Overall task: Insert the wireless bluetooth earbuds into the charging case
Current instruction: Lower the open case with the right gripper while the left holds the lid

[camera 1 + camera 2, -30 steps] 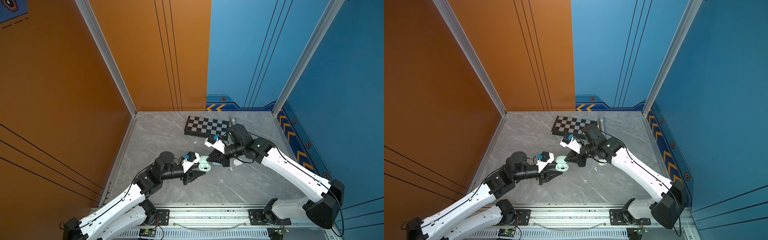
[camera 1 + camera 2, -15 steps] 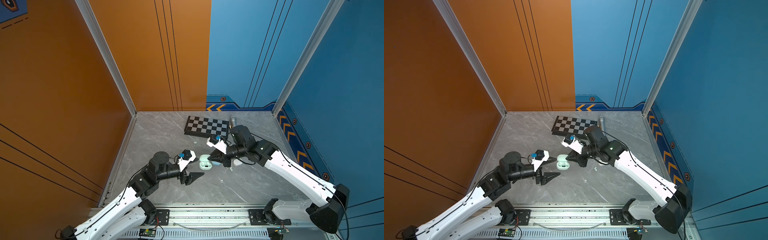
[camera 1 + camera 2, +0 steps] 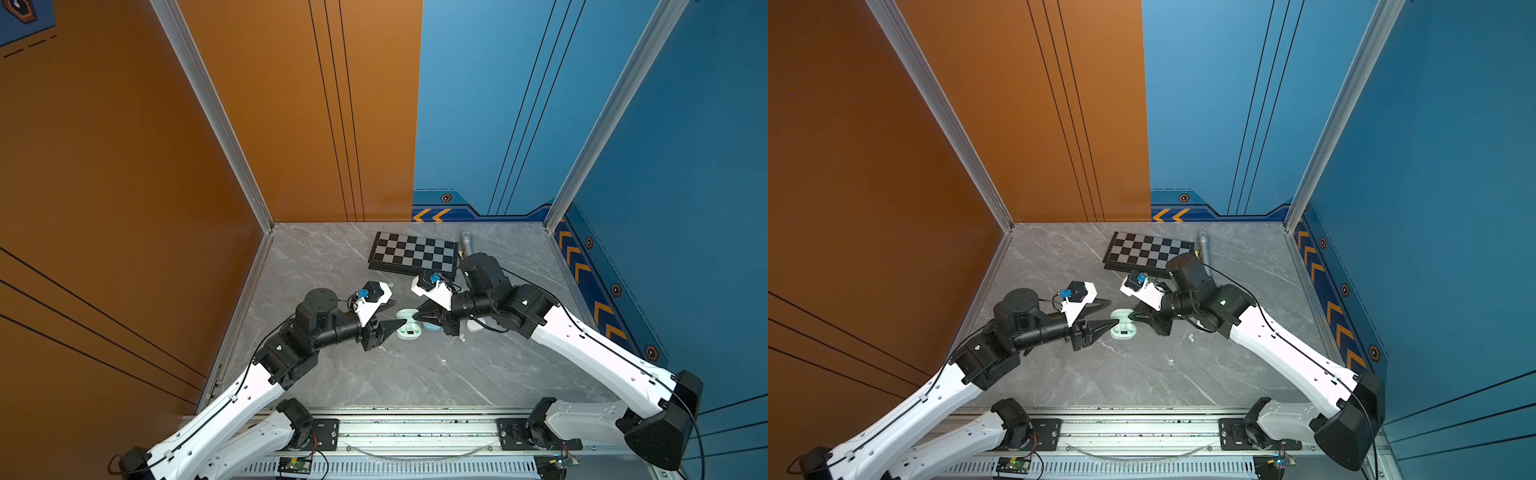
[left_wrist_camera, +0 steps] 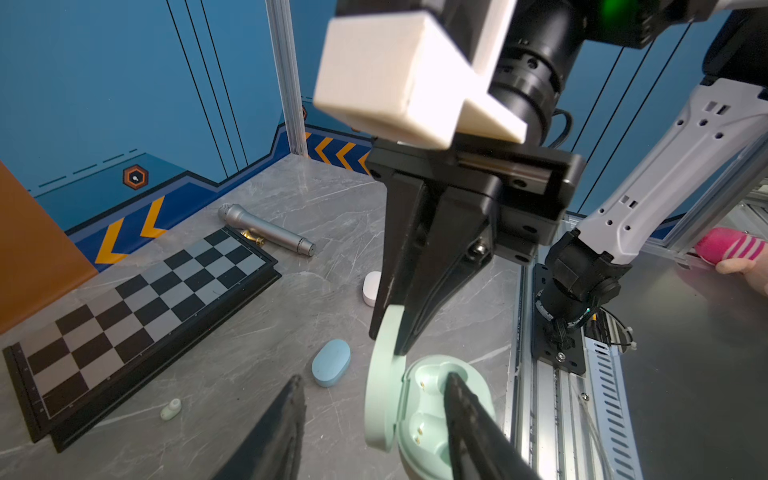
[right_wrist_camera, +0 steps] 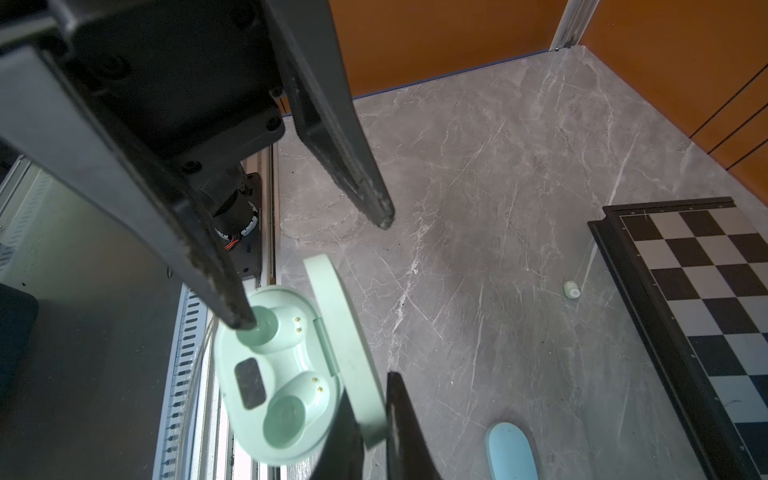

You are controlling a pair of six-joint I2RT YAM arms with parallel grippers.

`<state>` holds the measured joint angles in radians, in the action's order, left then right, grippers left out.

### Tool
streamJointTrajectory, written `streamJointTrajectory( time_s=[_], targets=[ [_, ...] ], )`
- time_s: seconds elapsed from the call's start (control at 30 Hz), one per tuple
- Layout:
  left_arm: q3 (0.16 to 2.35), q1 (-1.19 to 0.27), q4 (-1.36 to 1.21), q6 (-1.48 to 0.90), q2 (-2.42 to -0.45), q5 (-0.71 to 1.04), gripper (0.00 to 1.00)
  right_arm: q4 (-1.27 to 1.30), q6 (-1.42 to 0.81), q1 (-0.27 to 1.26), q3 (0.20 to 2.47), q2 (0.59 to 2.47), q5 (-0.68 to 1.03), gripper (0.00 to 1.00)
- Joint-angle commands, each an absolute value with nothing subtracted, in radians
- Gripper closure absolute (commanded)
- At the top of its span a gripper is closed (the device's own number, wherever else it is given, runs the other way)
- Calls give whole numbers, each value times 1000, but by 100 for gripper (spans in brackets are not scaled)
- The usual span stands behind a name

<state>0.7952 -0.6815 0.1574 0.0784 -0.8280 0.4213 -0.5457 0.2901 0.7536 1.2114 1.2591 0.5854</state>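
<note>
The raised lid [image 3: 406,313] is in my closed right gripper, so next my left gripper takes the lid before my right gripper gets the mint earbud [image 5: 571,289] next to the chessboard.
The mint green charging case [image 3: 409,330] [image 3: 1123,331] is held open above the grey table between my two grippers. My right gripper [image 5: 370,401] [image 3: 417,318] is shut on its raised lid [image 5: 340,324] [image 4: 384,374]. My left gripper [image 4: 374,377] [image 3: 397,314] is open and straddles that lid. One of its fingertips [image 5: 239,320] hovers in front of the open case, while its other fingertip [image 5: 382,220] hangs free beyond the lid. A mint earbud [image 4: 171,409] [image 5: 572,289] lies loose beside the chessboard. Two white earbuds [image 3: 461,337] [image 3: 1191,337] lie under the right arm.
A shut light blue case [image 4: 331,362] [image 5: 511,451] and a white case [image 4: 371,289] lie to the right of the mint one. A chessboard [image 3: 411,253] and a silver microphone [image 3: 464,243] lie at the back. A pink-sleeved hand [image 4: 731,249] shows beyond the table rail.
The left gripper drew back from the case and opened wide half a second ago. It has now returned to the case with narrower jaws. The right gripper has stayed shut on the lid.
</note>
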Motion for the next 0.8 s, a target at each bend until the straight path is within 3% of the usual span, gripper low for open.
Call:
streamJointTrajectory(
  time_s=[0.0,0.33,0.43,0.53,0.6,0.77],
  targets=[
    [824,-678,179,105,-846,405,57,-523,299,760,1206,1229,586,100],
    [825,-678,179,109,-873,413,80,-519,301,764,1200,1227,597,100],
    [820,-678,179,105,-872,412,82,-518,302,764,1200,1231,598,100],
    [816,-678,175,87,-873,390,93,-516,303,765,1200,1234,597,99],
    [812,-678,171,68,-872,366,100,-509,296,764,1200,1234,592,89],
    [768,-667,129,19,-847,277,100,-426,233,735,1192,1224,591,64]
  ],
)
